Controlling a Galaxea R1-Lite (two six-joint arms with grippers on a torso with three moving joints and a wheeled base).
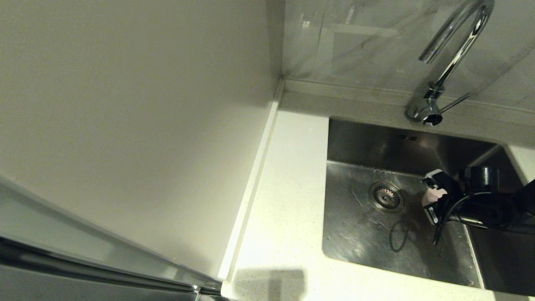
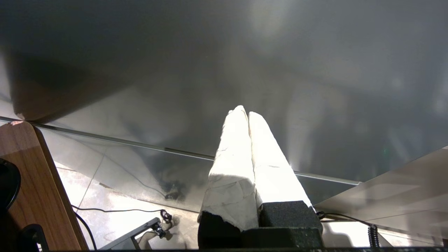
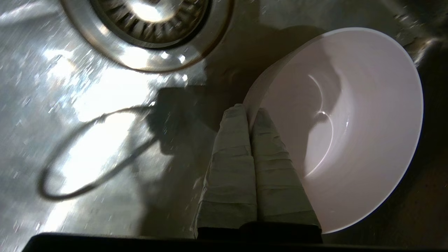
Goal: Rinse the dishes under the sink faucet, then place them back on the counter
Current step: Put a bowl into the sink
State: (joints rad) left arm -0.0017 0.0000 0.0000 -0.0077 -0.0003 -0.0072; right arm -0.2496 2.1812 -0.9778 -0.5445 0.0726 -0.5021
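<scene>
My right gripper should go on lowering the pale pink bowl [image 1: 434, 196], opening upward, over the sink's clear bottom beside the drain [image 1: 413, 199] until its base rests there, before it lets go.
A pale pink bowl [image 3: 357, 140] hangs tilted just above the sink [image 1: 368, 238] floor, beside the round strainer drain [image 3: 147, 21]. My right gripper [image 3: 249, 112] is shut on the bowl's rim, one finger inside and one outside. In the head view that gripper [image 1: 431, 200] sits low in the basin, right of the drain [image 1: 386, 195], and only a sliver of the bowl [image 1: 435, 195] shows. The chrome sink faucet [image 1: 453, 54] stands behind the basin. The white counter [image 1: 288, 200] lies left of the sink. My left gripper [image 2: 244, 112] is shut and empty, away from the sink.
A plain white upright panel [image 1: 125, 104] rises along the counter's left edge. A marbled backsplash [image 1: 355, 42] stands behind the faucet, whose thin lever [image 1: 455, 102] points right. In the left wrist view there are a grey panel [image 2: 224, 70], a wooden board [image 2: 31, 182] and floor cables.
</scene>
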